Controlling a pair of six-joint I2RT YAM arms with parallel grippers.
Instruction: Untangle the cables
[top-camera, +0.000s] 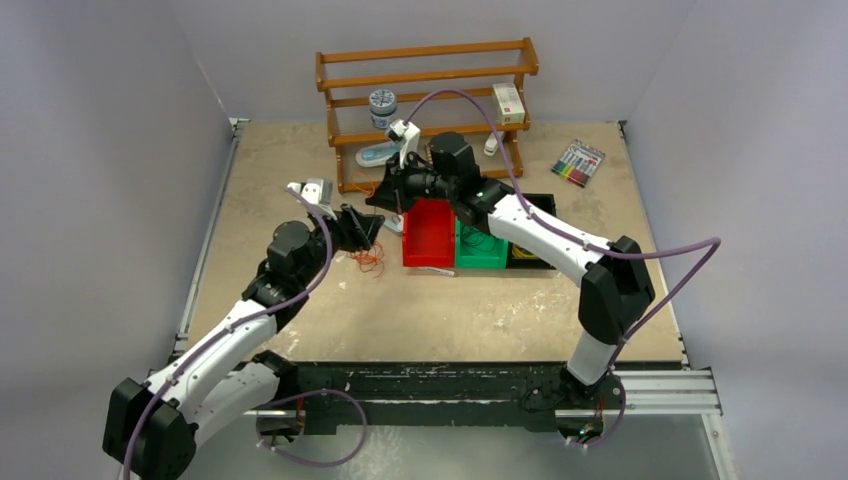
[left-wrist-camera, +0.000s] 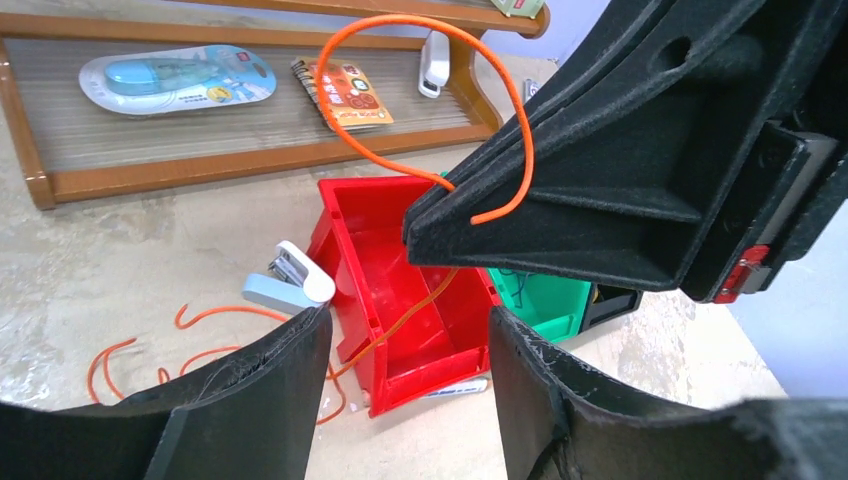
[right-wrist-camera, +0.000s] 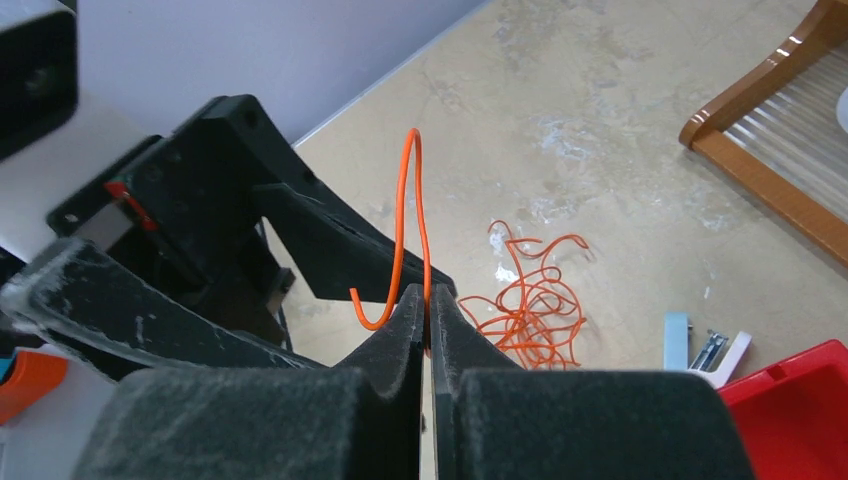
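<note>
The orange cable's end (right-wrist-camera: 356, 296) is in my right gripper, but the tangle (right-wrist-camera: 540, 318) lies loose below. I need to hold the tangle down with my left gripper before I pull.
The cables show as thin orange strands. A loose tangle (top-camera: 370, 262) (right-wrist-camera: 535, 310) lies on the table left of the red bin (top-camera: 428, 232). My right gripper (right-wrist-camera: 427, 292) (top-camera: 383, 197) is shut on one orange strand, which arches up in a loop (right-wrist-camera: 410, 190) (left-wrist-camera: 505, 110) above the fingertips. From there the strand hangs down across the red bin (left-wrist-camera: 345, 215) toward the tangle (left-wrist-camera: 200, 345). My left gripper (left-wrist-camera: 405, 318) (top-camera: 368, 230) stands open just below and beside the right one, with nothing between its fingers.
A blue-and-white stapler (left-wrist-camera: 285, 280) (right-wrist-camera: 705, 345) lies by the red bin's left side. Green (top-camera: 480, 250) and black (top-camera: 530, 255) bins adjoin it on the right, and a pen (top-camera: 435, 270) lies in front. A wooden shelf (top-camera: 430, 90) stands behind, with markers (top-camera: 578, 162) at the far right.
</note>
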